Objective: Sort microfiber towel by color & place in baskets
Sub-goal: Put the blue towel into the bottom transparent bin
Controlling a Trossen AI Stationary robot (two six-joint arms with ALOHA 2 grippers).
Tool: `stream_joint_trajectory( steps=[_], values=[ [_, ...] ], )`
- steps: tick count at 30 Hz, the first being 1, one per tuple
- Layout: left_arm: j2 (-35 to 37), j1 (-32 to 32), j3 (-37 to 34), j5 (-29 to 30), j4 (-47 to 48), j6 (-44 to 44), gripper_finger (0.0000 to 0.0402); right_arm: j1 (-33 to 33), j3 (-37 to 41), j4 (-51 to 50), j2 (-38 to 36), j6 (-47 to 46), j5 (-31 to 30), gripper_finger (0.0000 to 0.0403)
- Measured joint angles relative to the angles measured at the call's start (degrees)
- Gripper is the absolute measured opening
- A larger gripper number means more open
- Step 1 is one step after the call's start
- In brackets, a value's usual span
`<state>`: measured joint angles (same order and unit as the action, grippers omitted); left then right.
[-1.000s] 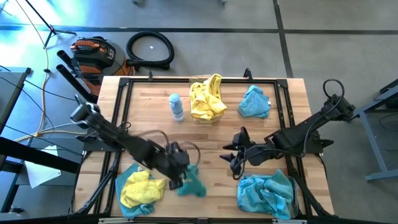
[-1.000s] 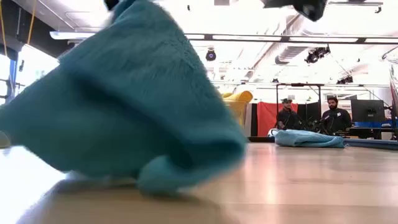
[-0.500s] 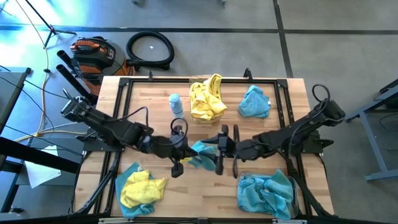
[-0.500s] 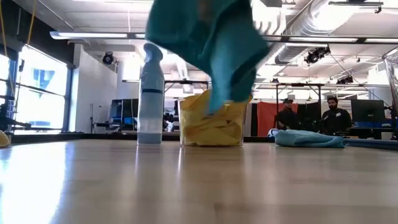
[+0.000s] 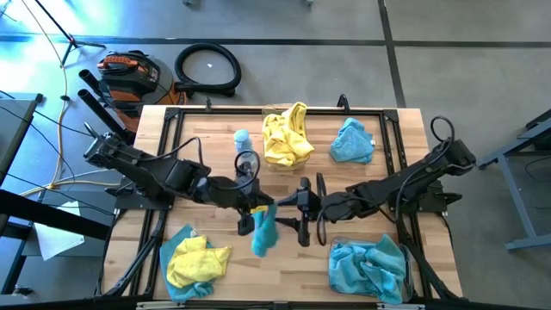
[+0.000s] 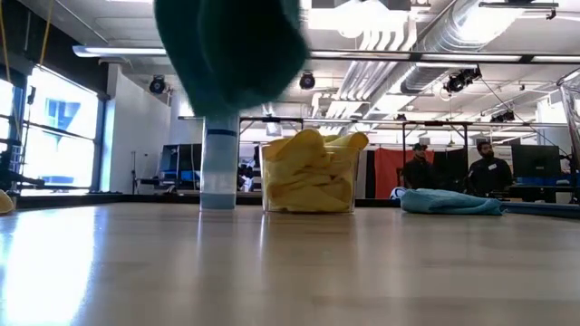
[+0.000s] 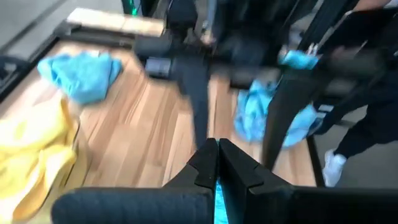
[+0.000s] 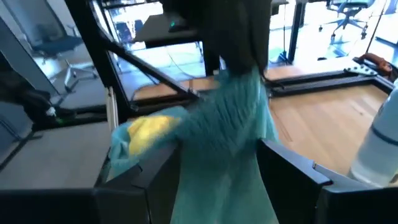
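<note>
My left gripper is far from the basket of teal towels (image 5: pixel 368 269), so my right gripper should grab the hanging teal towel (image 5: pixel 264 234) and bring it to that basket.
My left gripper (image 5: pixel 251 213) is over the middle of the table and is shut on a teal microfiber towel (image 5: pixel 263 232), which shows at the top of the low view (image 6: pixel 231 45). My right gripper (image 5: pixel 302 213) stands just to its right, open. In the right wrist view the towel (image 8: pixel 233 130) hangs between its two fingers (image 8: pixel 292 177); I cannot tell whether they touch it. One basket (image 5: pixel 285 146) at the far middle holds yellow towels. Another basket (image 5: pixel 368 267) at the near right holds teal ones. My left gripper pinches the teal towel's top bunch (image 7: pixel 216 200) between its two shut fingers, reaching in level from the table's left. The towel hangs below the fingers, and its lower end (image 6: pixel 227 95) is clear of the table.
A white-and-blue bottle (image 5: pixel 244 148) stands left of the yellow basket. A loose teal towel (image 5: pixel 352 140) lies at the far right. A yellow towel on a teal one (image 5: pixel 195 260) lies at the near left. People stand in the room behind the table (image 6: pixel 489 167).
My left gripper has lifted the teal towel higher over the near part of the table and carried it toward the table's middle. The towel has gone from hanging low to hanging higher. My right gripper has moved left toward it.
</note>
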<state>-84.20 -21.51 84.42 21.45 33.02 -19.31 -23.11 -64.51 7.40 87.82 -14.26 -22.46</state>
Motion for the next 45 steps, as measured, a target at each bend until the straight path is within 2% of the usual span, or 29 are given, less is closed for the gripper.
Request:
stream_joint_trajectory(
  steps=[7,14,27,31,38,39,45],
  values=[
    [-0.2,0.2,-0.1,-1.3,7.6,-4.6,0.0,0.3,0.0,0.5,-1.3,0.3,-3.9,0.0208],
    [-0.3,0.3,-0.1,-1.3,5.7,-3.6,0.0,1.5,0.0,1.1,-1.1,0.4,-4.0,0.0208],
    [-0.3,2.8,-0.1,-1.3,-4.4,2.0,0.0,2.6,0.0,-0.7,-1.1,0.2,-2.4,0.0205],
    [-0.3,3.3,-0.1,-1.2,-5.4,1.9,0.0001,2.6,0.0,-4.2,-1.1,-2.1,-2.4,0.016],
    [-0.3,3.9,-0.1,-0.8,-6.3,1.6,0.0014,2.6,0.0,-8.3,-1.1,-3.7,0.7,0.0016],
    [-0.3,3.9,-0.1,-0.8,-6.3,1.4,0.002,2.6,0.1,-8.7,-1.1,-3.7,1.1,0.0011],
    [-0.3,3.9,-0.1,-0.8,-6.1,1.4,0.0072,2.4,0.1,-10.9,-1.1,-5.1,1.1,0.0033]
  ],
)
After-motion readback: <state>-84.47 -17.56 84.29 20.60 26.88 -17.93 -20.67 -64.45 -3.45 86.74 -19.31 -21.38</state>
